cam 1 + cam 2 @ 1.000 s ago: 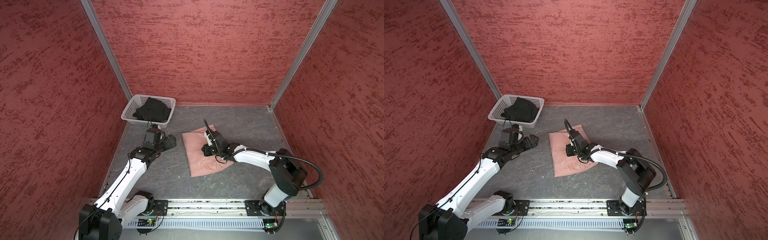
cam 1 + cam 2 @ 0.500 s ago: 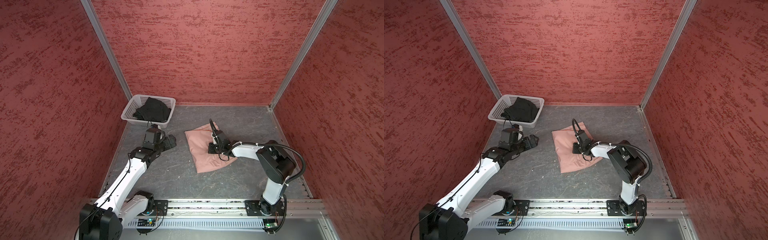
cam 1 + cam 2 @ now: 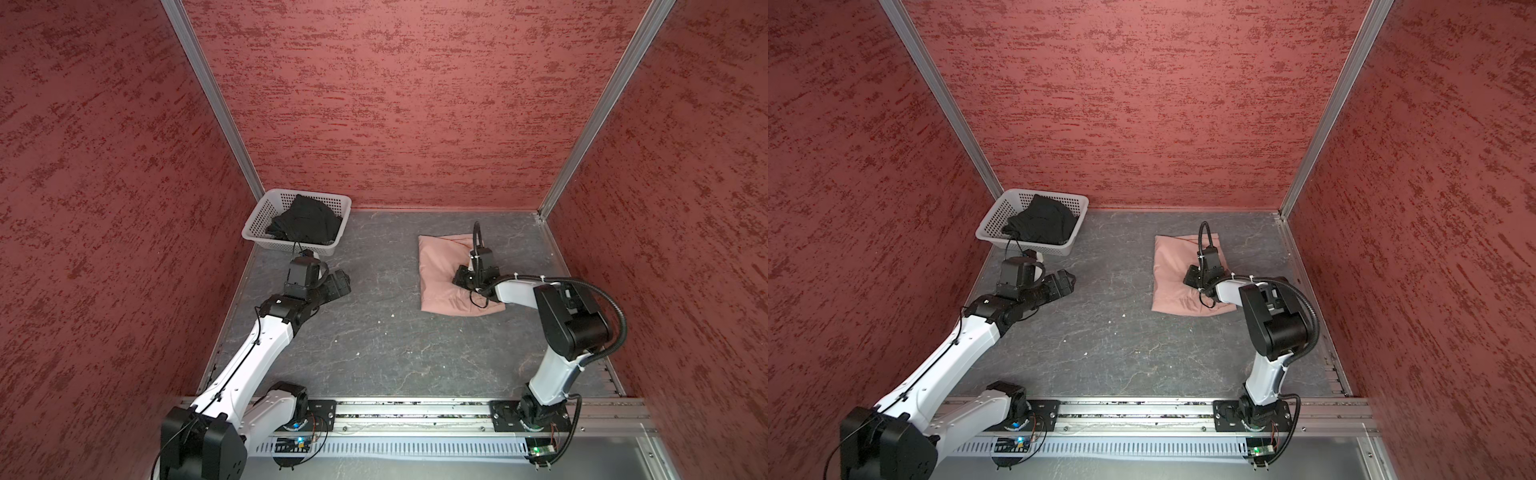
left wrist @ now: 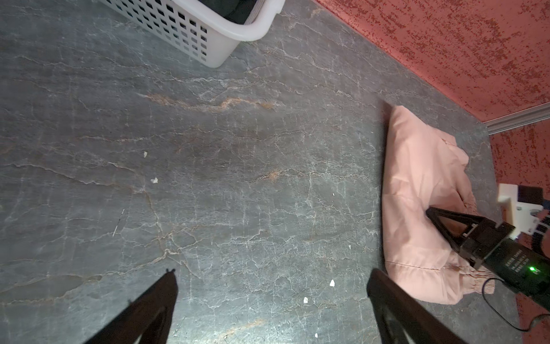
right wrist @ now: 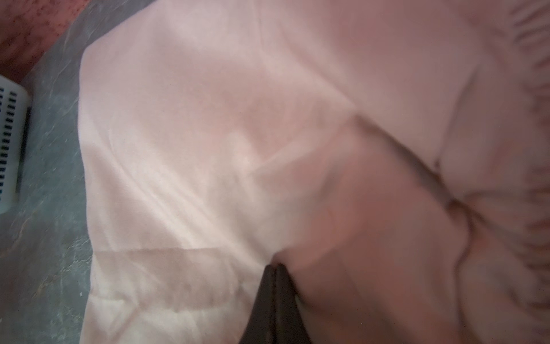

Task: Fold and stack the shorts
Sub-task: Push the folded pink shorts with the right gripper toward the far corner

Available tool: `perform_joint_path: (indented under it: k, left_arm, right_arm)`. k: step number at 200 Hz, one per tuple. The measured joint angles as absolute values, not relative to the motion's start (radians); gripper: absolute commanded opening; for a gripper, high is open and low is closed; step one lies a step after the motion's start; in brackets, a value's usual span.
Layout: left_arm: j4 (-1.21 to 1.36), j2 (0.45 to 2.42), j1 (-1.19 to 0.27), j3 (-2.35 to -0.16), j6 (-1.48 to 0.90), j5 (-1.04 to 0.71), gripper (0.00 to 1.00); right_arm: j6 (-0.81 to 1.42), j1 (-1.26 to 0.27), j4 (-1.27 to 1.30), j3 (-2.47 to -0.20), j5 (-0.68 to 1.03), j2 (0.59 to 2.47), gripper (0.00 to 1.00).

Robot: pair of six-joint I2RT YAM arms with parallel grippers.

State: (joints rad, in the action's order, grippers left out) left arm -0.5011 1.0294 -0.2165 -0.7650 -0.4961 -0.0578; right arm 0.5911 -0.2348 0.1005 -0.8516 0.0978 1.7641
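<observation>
The folded pink shorts (image 3: 439, 272) are lying in the space needed to fold the black shorts. Next, my right gripper slides the pink shorts into the empty back corner (image 3: 518, 229) first.
The pink shorts (image 3: 444, 266) (image 3: 1173, 266) lie folded on the grey table, right of centre. My right gripper (image 3: 460, 281) (image 3: 1188, 279) (image 5: 275, 267) rests low on their middle, jaws shut, and the fabric (image 5: 208, 134) puckers into a raised fold at the tips. The left wrist view shows the same grip (image 4: 430, 212) on the pink shorts (image 4: 416, 172). The black shorts (image 3: 305, 222) (image 3: 1040, 224) sit crumpled in the basket. My left gripper (image 3: 341, 283) (image 3: 1068, 280) (image 4: 270, 283) hovers open over bare table just in front of the basket, holding nothing.
The white perforated basket (image 3: 286, 246) (image 3: 1027, 248) (image 4: 232, 44) (image 5: 9, 134) stands in the back left corner. Red walls close in the table (image 3: 374, 332) on three sides. A metal rail with both arm bases runs along the front edge.
My right gripper has moved right and toward the back wall, and the pink shorts slid along with it. The left arm has stayed still.
</observation>
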Motion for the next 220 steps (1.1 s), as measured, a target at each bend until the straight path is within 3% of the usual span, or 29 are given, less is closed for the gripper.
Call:
perform_joint_path:
  k: [49, 97, 122, 154, 220]
  left_arm:
    - [-0.501, 1.03, -0.21, -0.765, -0.496, -0.073, 0.99]
    - [-0.489, 1.039, -0.21, -0.757, -0.496, -0.078, 0.99]
    - [-0.485, 1.074, -0.208, -0.754, -0.496, -0.088, 0.99]
    - [-0.485, 1.092, -0.207, -0.755, -0.496, -0.103, 0.99]
    - [-0.455, 1.092, -0.207, -0.754, -0.496, -0.124, 0.99]
  right_arm:
    - [0.532, -0.13, 0.06, -0.867, 0.097, 1.679, 0.05]
    - [0.522, -0.225, -0.001, -0.838, 0.094, 1.532, 0.02]
    - [0.545, -0.302, 0.023, -0.819, 0.119, 1.56, 0.0]
    - [0.581, -0.294, 0.022, -0.779, 0.12, 1.64, 0.0]
    - [0.539, -0.122, -0.025, -0.81, 0.108, 1.699, 0.0]
